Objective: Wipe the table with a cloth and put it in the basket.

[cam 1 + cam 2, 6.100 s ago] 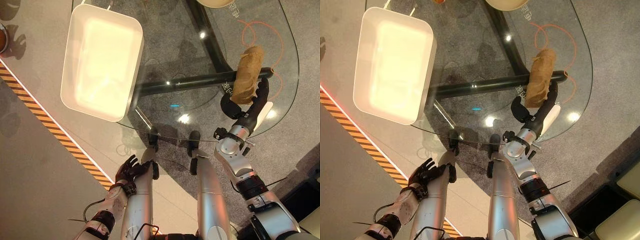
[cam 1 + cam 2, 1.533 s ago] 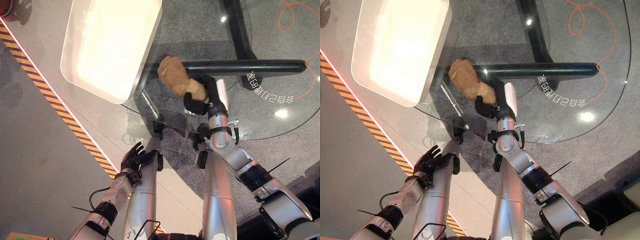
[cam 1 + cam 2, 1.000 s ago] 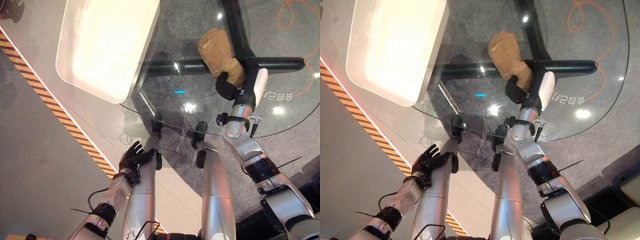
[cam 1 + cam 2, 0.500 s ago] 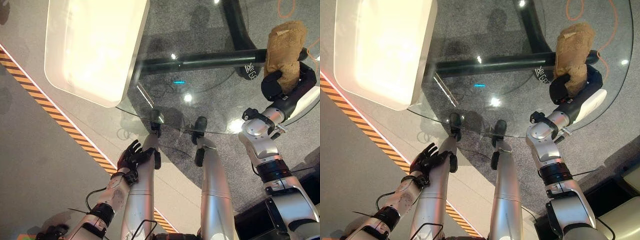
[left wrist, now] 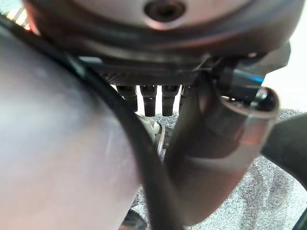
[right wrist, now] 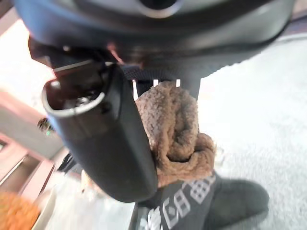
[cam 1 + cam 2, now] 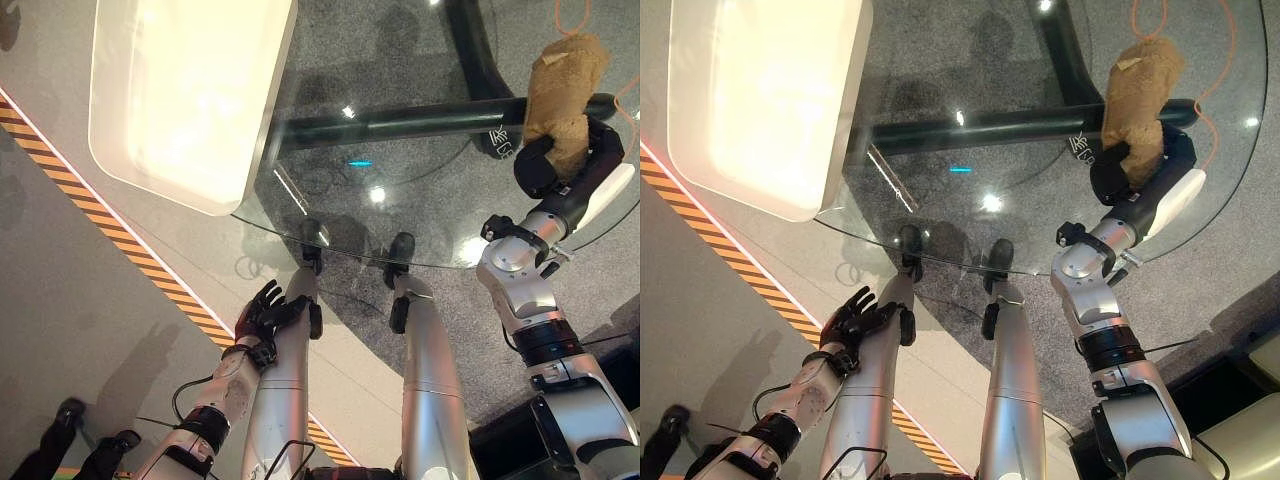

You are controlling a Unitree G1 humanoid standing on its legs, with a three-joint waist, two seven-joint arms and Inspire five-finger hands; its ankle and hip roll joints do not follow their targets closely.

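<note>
My gripper is going to carry the brown cloth (image 7: 564, 108) to the basket. The cloth is bunched into a thick, narrow roll (image 7: 568, 72), so I expect it to stay bundled when I carry it.
A brown fuzzy cloth (image 7: 562, 90) is held bunched above the right part of the round glass table (image 7: 400, 200). My right hand (image 7: 560, 170) is shut on its near end, the thumb and fingers curled round the cloth (image 6: 175, 129). The white rectangular basket (image 7: 180, 90) stands on the table's left side, hanging over the edge, far from the cloth. My left hand (image 7: 262, 320) hangs open below the table's near edge, holding nothing.
The table's dark base beam (image 7: 400, 118) shows through the glass, and a curved orange line is printed on the glass top. A black and orange striped line (image 7: 120, 240) crosses the floor at left. A person's shoes (image 7: 60, 420) stand at lower left.
My right hand swept the cloth from beside the basket across to the table's right side, then drew slightly left. A person's shoes have come into view at lower left.
</note>
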